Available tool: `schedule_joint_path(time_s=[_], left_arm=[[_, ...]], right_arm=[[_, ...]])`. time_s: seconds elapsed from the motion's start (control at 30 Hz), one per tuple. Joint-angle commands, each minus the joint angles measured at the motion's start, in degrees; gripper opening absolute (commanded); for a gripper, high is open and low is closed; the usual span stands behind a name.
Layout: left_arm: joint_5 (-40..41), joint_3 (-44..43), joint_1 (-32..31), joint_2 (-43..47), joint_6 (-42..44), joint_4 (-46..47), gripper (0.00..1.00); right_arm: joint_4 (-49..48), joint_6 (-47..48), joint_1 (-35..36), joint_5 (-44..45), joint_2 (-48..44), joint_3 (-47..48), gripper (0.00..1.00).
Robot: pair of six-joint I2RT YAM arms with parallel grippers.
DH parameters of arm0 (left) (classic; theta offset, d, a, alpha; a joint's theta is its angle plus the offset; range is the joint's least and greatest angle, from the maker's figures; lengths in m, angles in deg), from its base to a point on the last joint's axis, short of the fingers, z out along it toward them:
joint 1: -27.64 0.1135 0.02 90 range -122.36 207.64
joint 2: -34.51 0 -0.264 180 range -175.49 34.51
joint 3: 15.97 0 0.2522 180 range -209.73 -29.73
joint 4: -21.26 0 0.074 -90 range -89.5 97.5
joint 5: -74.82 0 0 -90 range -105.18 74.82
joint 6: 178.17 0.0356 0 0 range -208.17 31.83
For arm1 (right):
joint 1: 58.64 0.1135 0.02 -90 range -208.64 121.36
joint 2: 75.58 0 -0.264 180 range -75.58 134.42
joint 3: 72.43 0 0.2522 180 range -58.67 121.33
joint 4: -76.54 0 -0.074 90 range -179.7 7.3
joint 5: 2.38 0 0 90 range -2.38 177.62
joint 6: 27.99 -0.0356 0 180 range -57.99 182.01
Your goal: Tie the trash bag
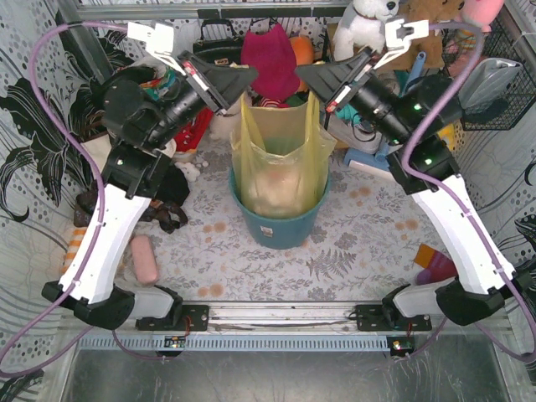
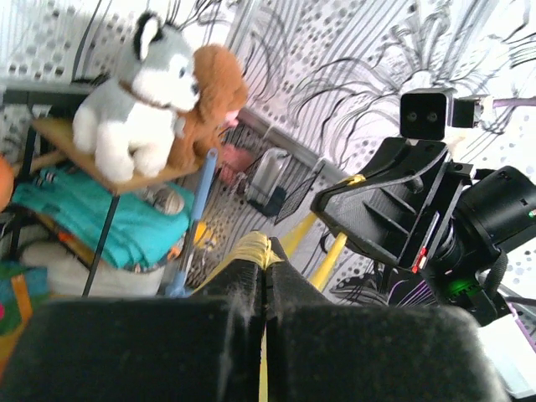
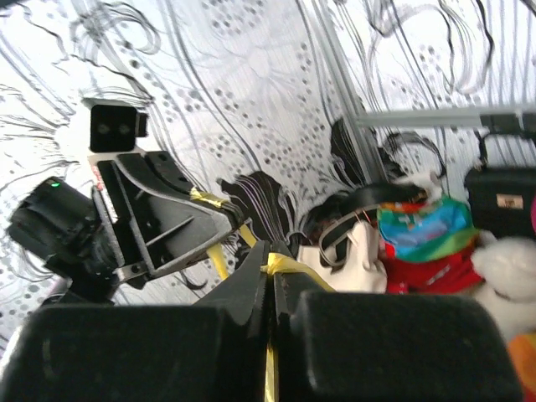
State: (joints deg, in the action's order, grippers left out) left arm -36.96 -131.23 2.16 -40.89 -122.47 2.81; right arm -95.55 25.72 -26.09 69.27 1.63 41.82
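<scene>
Both trash bag corners (image 1: 246,120) stand tight and apart, so my left gripper's fingers should release their corner and go around the bag's yellow strip (image 1: 312,126) below my right gripper.
The yellow-green trash bag (image 1: 280,163) stands in the teal-blue bucket (image 1: 278,224) at the table's middle, its top pulled up into two corners. My left gripper (image 1: 245,84) is shut on the bag's left corner, whose yellow plastic (image 2: 255,249) bunches at the fingertips. My right gripper (image 1: 306,77) is shut on the bag's right corner, seen as a yellow strip (image 3: 285,265) between the closed jaws. Both grippers hold the corners well above the bucket, facing each other. Pale crumpled contents show through the bag.
Red and pink cloth (image 1: 270,60) lies behind the bag. Plush toys (image 1: 364,23) sit on a shelf at the back right, a wire basket (image 1: 496,92) at the far right. A pink object (image 1: 144,258) lies front left, a cream handbag (image 3: 356,255) at the left.
</scene>
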Motion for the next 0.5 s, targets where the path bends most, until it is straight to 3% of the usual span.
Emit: schedule_joint_path(time_s=[0.0,0.27,0.47], left_arm=[[-2.55,-5.34,0.15,1.93,-0.07,4.74,0.00],[-0.15,12.56,0.29,8.21,-2.36,7.68,0.00],[-1.45,7.42,0.80,6.05,-2.68,6.87,0.00]], right_arm=[[-3.11,1.24,0.21,-1.47,-2.25,3.92,0.00],[-7.58,-2.18,0.14,3.72,-8.90,-16.14,0.00],[-5.43,-0.69,0.18,2.17,-5.30,-7.98,0.00]])
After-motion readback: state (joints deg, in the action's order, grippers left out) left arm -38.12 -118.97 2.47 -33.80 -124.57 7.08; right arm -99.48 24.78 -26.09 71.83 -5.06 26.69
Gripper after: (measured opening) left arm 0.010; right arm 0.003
